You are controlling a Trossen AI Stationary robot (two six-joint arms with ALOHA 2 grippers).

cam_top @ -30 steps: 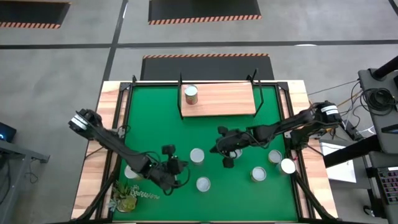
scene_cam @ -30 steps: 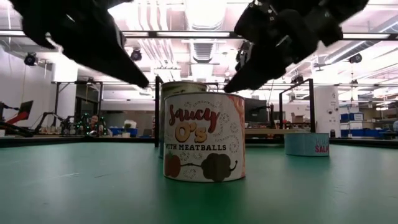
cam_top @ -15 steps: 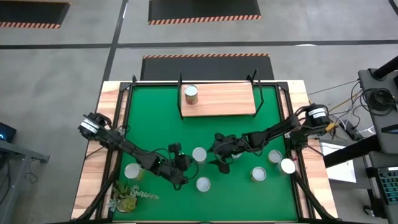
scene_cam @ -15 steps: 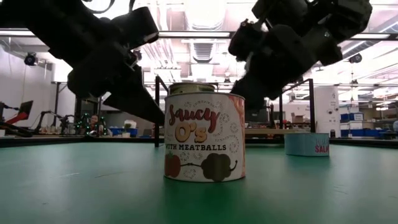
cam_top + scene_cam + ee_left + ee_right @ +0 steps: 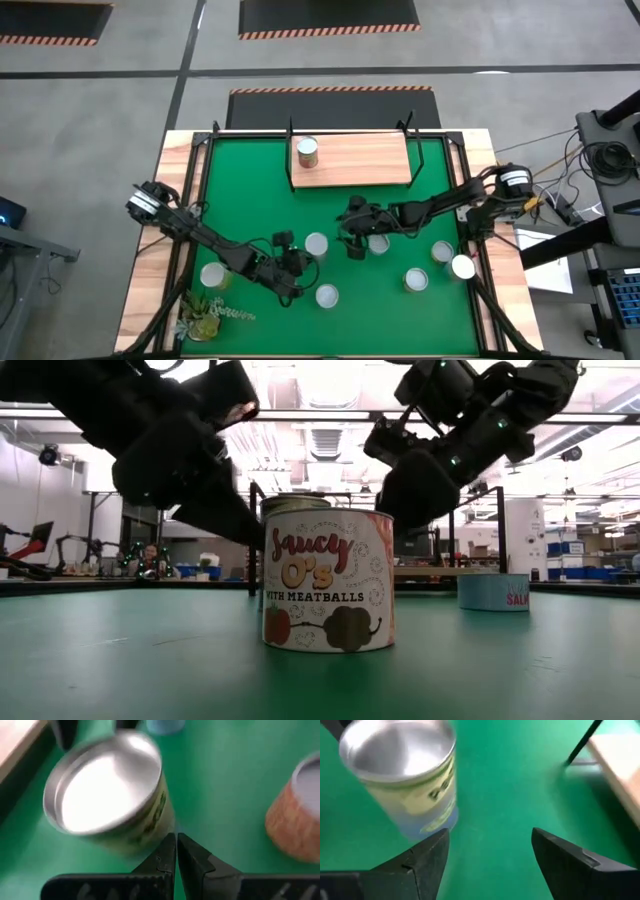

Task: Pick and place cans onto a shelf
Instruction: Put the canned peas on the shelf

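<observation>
The yellow-labelled can (image 5: 316,244) is outside the gap of my open right gripper, so my right gripper needs to shift over and line up its center with the can's body (image 5: 426,802) before it closes.
A yellow-labelled can (image 5: 316,244) stands upright on the green mat between my two grippers. My left gripper (image 5: 302,263) is shut, its fingertips (image 5: 172,840) low at that can's (image 5: 107,795) near side. My right gripper (image 5: 350,246) is open just right of the can. In its wrist view the can (image 5: 400,775) stands ahead of the gap (image 5: 490,832), off toward one finger. Another can (image 5: 378,243) sits beside the right gripper. The shelf (image 5: 360,160) at the far edge carries one can (image 5: 307,152). My left gripper's shut fingertips come slanting down from the near left, right by the base of the can's side (image 5: 162,822). I cannot tell whether they touch it. The can stands upright on the mat.
More cans stand on the mat: one near the front (image 5: 327,295), which fills the low view (image 5: 328,582), several at the right (image 5: 415,280) (image 5: 442,252) (image 5: 462,267), one at the left (image 5: 213,275). A green sprig (image 5: 205,318) lies at the near left corner.
My left gripper, still shut, has come down and to the right, toward the yellow-labelled can. My right gripper has opened and gone toward the far edge and a little left, toward the same can.
</observation>
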